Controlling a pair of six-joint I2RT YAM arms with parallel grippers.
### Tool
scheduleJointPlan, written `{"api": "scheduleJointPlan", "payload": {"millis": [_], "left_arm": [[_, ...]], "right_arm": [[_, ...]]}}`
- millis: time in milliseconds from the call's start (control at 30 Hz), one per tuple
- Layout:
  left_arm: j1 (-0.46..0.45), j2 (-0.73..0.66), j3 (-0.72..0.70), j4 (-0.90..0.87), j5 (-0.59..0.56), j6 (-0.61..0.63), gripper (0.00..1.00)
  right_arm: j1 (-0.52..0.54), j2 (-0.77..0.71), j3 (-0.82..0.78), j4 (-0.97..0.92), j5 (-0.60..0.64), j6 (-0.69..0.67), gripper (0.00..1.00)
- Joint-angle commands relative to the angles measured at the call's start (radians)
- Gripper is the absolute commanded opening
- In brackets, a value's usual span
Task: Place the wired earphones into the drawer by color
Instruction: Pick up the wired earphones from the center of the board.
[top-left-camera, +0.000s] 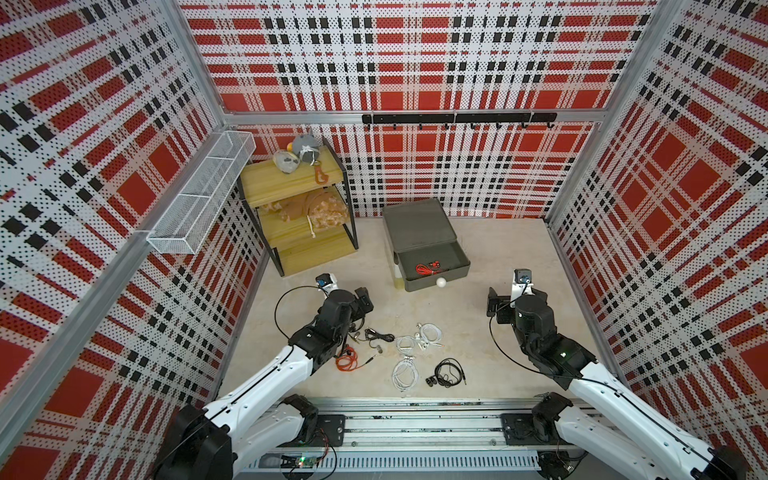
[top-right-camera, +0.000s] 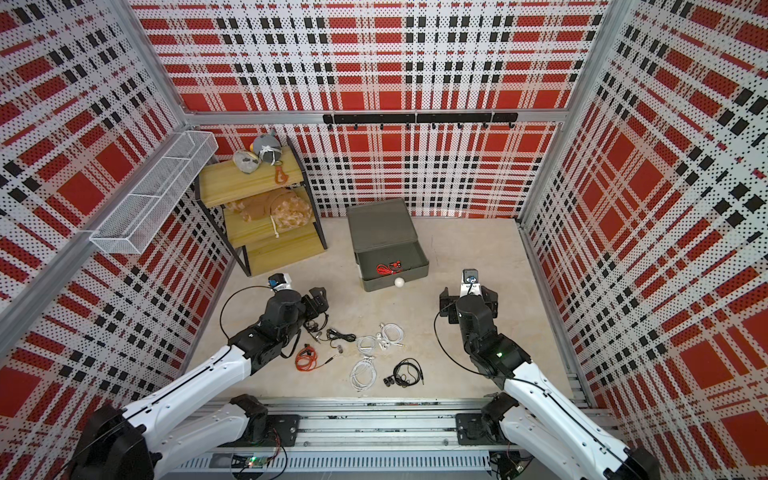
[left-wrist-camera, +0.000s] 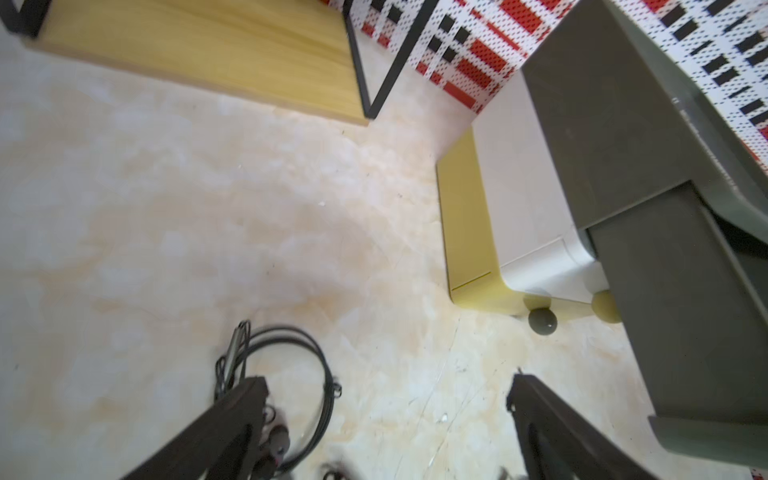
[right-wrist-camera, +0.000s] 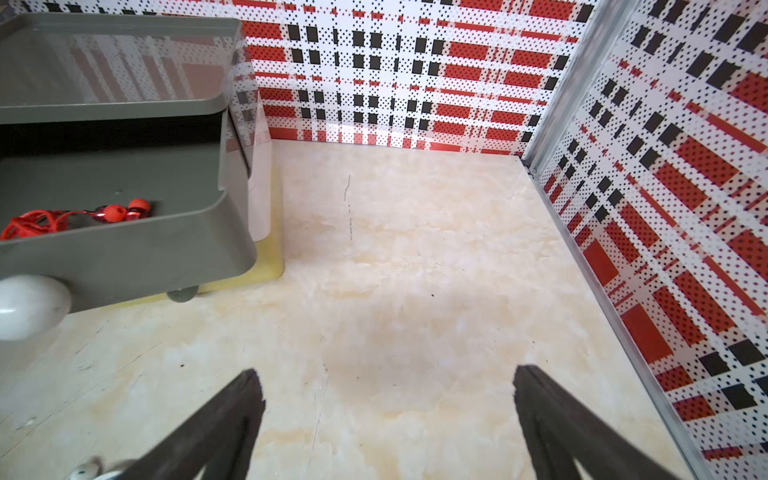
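Note:
The loose red bundle is far from my right gripper, and the open level holds red earphones (top-right-camera: 389, 268). My left gripper should therefore pick up the red bundle first (top-right-camera: 305, 358).
The drawer (top-left-camera: 417, 226) stands at the back of the floor, its dark grey top tier (right-wrist-camera: 124, 257) pulled out. Red wired earphones (top-left-camera: 427, 267) lie inside it, also seen in the right wrist view (right-wrist-camera: 66, 218). On the floor in front lie loose bundles: a red one (top-left-camera: 347, 360), black ones (top-left-camera: 379, 335) (top-left-camera: 449, 372) and white ones (top-left-camera: 430, 332) (top-left-camera: 404, 374). My left gripper (left-wrist-camera: 386, 390) is open just above a black coil (left-wrist-camera: 291, 365), holding nothing. My right gripper (right-wrist-camera: 386, 386) is open over bare floor, to the right of the drawer.
A yellow wooden shelf rack (top-left-camera: 291, 195) with soft toys stands at the back left. A white wire basket (top-left-camera: 199, 199) hangs on the left wall and a black hook rail (top-left-camera: 457, 118) on the back wall. The top tier's white knob (top-left-camera: 441, 282) juts toward me.

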Motion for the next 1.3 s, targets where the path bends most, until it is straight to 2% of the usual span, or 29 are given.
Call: {"api": "scheduleJointPlan", "payload": {"millis": [0, 267, 533, 767, 1100, 1267], "left_arm": [[-0.011, -0.041, -0.029, -0.125, 0.004, -0.111, 0.95], [-0.038, -0.092, -0.070, -0.276, 0.025, -0.223, 0.93], [-0.099, -0.108, -0.086, -0.453, 0.049, -0.312, 0.89], [-0.144, -0.181, -0.103, -0.583, 0.044, -0.395, 0.87], [-0.179, -0.138, -0.115, -0.639, 0.045, -0.434, 0.78], [-0.206, -0.133, -0.127, -0.661, 0.037, -0.469, 0.68]], "right_arm": [[-0.008, 0.005, -0.036, 0.105, 0.044, 0.014, 1.00], [-0.008, 0.011, -0.136, 0.200, 0.053, 0.033, 1.00], [-0.009, 0.014, -0.151, 0.208, 0.051, 0.041, 1.00], [-0.009, 0.038, -0.147, 0.203, 0.044, 0.044, 1.00], [-0.013, 0.041, -0.156, 0.210, 0.045, 0.044, 1.00], [-0.014, 0.043, -0.155, 0.206, 0.037, 0.047, 1.00]]}}
